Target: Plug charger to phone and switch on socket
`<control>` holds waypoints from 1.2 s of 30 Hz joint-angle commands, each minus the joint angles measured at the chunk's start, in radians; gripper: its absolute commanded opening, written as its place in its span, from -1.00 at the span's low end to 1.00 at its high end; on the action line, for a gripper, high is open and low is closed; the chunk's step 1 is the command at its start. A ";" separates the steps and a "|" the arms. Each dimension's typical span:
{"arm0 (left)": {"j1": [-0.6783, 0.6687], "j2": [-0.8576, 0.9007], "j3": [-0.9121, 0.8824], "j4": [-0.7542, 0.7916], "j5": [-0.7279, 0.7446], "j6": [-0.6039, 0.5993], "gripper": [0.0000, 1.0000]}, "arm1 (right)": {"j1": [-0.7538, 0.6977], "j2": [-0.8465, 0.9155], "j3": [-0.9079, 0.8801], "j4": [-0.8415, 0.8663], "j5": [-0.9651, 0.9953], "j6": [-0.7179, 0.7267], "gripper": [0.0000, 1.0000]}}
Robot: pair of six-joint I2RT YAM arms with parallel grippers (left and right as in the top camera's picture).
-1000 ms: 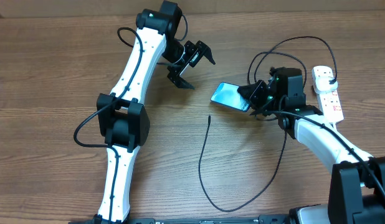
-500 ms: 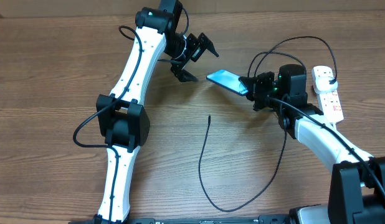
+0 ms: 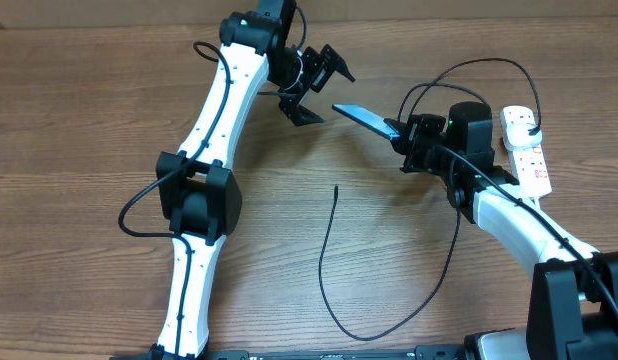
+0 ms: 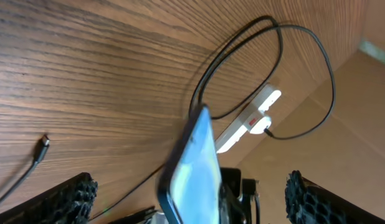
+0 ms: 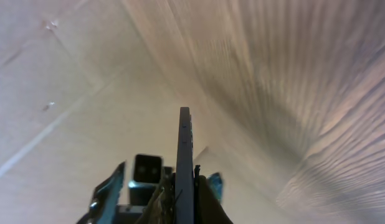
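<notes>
My open left fingers face the phone's loose end (image 3: pixel 341 108); they'll go on approaching until they straddle it before they close.
My right gripper (image 3: pixel 397 129) is shut on one end of the phone (image 3: pixel 361 117) and holds it off the table, turned nearly edge-on. The right wrist view shows the phone (image 5: pixel 184 149) as a thin dark edge clamped in the right gripper (image 5: pixel 183 190). My left gripper (image 3: pixel 324 92) stands open just left of the phone's free end, touching nothing. In the left wrist view the glowing phone (image 4: pixel 195 168) shows between the wide-apart fingers (image 4: pixel 65 202). The charger (image 3: pixel 324 260) lies looped on the table, with its tip (image 3: pixel 336 188) free. The white socket (image 3: pixel 527 150) lies at the far right.
The charger's black cable (image 3: pixel 469 70) arcs behind the right arm to a plug on the socket's far end (image 3: pixel 530 121). A brown wall runs along the table's back edge (image 3: pixel 439 15). The left arm's links (image 3: pixel 199 190) stretch over the left half of the table.
The right gripper has lifted the phone off the table, tilted it nearly edge-on and carried it toward the left gripper. The left gripper has moved a little toward the table's back edge, still open.
</notes>
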 commanded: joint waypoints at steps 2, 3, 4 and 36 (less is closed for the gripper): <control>-0.032 -0.001 0.026 0.026 -0.044 -0.100 0.99 | 0.004 -0.008 0.024 0.076 -0.019 0.064 -0.92; -0.038 -0.001 0.026 0.037 -0.053 -0.107 0.99 | 0.006 -0.008 0.024 0.086 -0.019 0.077 -0.92; -0.043 -0.001 0.026 0.045 -0.061 -0.117 0.99 | 0.006 -0.008 0.024 0.090 -0.022 0.091 -0.92; -0.093 -0.001 0.026 0.112 -0.129 -0.256 0.52 | 0.006 -0.008 0.024 0.093 -0.095 0.217 -0.92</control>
